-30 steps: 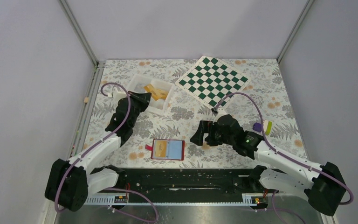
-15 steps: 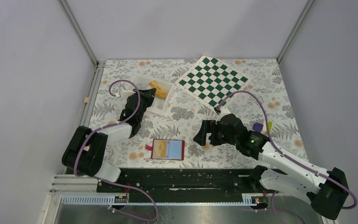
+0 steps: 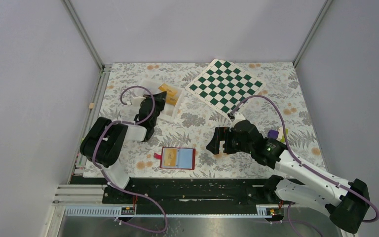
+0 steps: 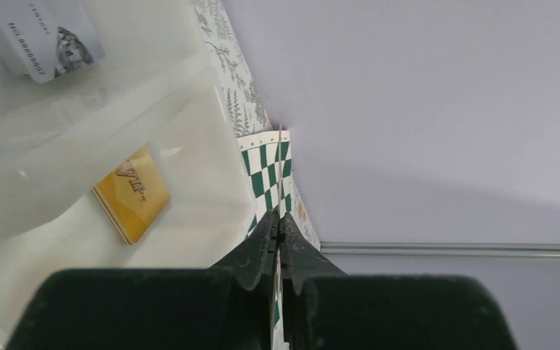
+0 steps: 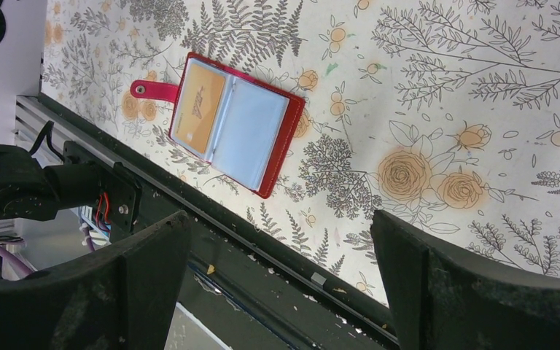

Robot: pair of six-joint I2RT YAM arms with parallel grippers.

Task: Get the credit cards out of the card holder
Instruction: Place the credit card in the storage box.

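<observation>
The orange credit card in my left gripper is above the open tray compartment (image 3: pixel 171 101) with the matching card, so I go on lowering until it's inside, then release.
The card holder (image 3: pixel 178 158) lies open on the flowered table near the front rail, red with a pale blue inside and a red tab on its left. An orange credit card (image 5: pixel 198 109) sits in the left pocket of the card holder (image 5: pixel 237 124). Another orange credit card (image 3: pixel 169 94) lies in the white tray (image 3: pixel 148 85); the left wrist view shows this credit card (image 4: pixel 131 193) too. My left gripper (image 3: pixel 158 102) hangs at the tray's near edge, shut on a thin card held edge-on (image 4: pixel 279 219). To the right of the holder my right gripper (image 3: pixel 218 143) stands open and empty (image 5: pixel 277 222).
A green-and-white chessboard (image 3: pixel 225 85) lies at the back right, and shows past the left fingers (image 4: pixel 266 164). A pale printed card (image 4: pixel 44 33) rests in the tray. A small purple and green object (image 3: pixel 279 134) sits beside the right arm. The black front rail (image 5: pixel 262 248) runs in front of the right gripper.
The left arm has folded back, its elbow rising toward the tray, and its gripper has shifted slightly right along the tray's edge. The right gripper has edged slightly right.
</observation>
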